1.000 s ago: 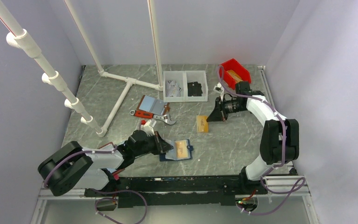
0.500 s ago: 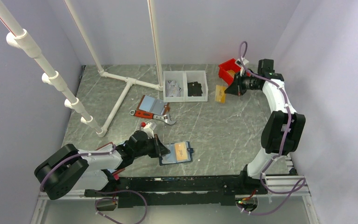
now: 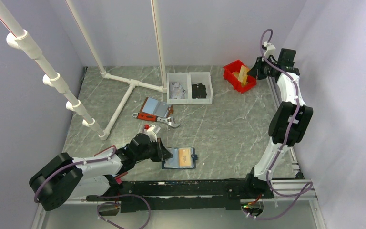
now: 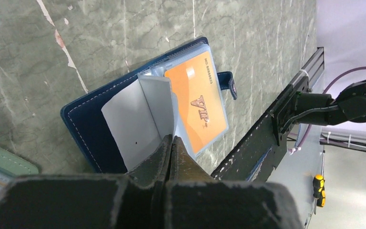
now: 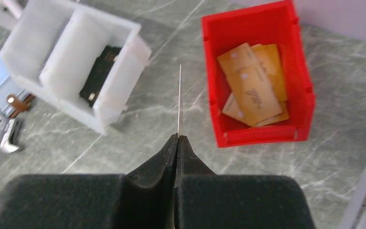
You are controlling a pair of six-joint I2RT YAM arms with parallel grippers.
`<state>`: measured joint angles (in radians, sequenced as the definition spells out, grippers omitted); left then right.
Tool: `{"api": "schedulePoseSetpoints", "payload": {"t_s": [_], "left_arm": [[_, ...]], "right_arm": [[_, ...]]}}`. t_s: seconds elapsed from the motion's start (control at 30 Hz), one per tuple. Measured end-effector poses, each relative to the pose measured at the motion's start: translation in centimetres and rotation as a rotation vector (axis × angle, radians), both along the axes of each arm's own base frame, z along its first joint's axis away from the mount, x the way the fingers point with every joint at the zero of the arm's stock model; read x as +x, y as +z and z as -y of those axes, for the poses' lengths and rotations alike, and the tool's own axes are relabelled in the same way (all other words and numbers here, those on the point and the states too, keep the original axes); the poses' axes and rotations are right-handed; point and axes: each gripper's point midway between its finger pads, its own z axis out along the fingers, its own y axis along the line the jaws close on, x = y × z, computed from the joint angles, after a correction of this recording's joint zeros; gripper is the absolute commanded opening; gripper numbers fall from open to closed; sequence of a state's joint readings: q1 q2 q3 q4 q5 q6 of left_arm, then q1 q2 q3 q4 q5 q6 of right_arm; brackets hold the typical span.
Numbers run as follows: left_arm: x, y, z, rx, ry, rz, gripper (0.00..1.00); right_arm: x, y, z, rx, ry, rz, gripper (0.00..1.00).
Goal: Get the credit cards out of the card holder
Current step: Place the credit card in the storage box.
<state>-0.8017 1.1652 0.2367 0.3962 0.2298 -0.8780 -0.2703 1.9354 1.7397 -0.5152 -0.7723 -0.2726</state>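
Note:
The tan credit card is upright but still beside the red bin's open top, so my right gripper keeps moving toward the tan cards inside and lets go there.
The navy card holder lies open near the table's front edge. An orange-gold credit card sits in its light blue pocket. My left gripper is shut at the holder's left side, its tips pinching the edge of the pale inner flap. At the back right, my right gripper is shut on a tan credit card, held upright over the red bin. That card shows edge-on in the right wrist view. A black card is visible in the white tray.
Several tan cards lie in the red bin. A white two-compartment tray stands left of it. A red-edged holder, a wrench and a white pipe frame sit mid-left. A green-edged holder lies beside the navy one.
My right arm has carried the tan card from the middle of the table up and right to above the red bin. The left gripper and the holder shifted slightly.

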Motion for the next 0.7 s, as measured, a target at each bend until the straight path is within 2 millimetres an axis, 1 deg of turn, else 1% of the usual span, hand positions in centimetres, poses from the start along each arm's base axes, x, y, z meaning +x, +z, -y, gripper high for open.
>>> {"api": "schedulePoseSetpoints", "payload": {"t_s": [0.17,0.37,0.43,0.57,0.7], "left_arm": [[-0.2,0.1,0.1,0.002,-0.026,0.016,0.0],[-0.3,0.1,0.3,0.007,-0.062,0.03,0.0],[-0.3,0.3,0.5,0.009,-0.078,0.039,0.0],[-0.1,0.8,0.7,0.007,-0.098,0.053,0.0],[-0.1,0.8,0.7,0.011,-0.108,0.058,0.0]], "right_arm": [[3.3,-0.4,2.0,-0.002,-0.081,0.035,0.0],[7.3,-1.0,3.4,0.015,-0.141,0.059,0.0],[8.2,-1.5,3.6,0.026,-0.149,0.059,0.0],[9.2,-3.5,3.8,0.054,-0.163,0.025,0.0],[9.7,-6.4,3.7,0.078,-0.165,-0.026,0.0]]}}
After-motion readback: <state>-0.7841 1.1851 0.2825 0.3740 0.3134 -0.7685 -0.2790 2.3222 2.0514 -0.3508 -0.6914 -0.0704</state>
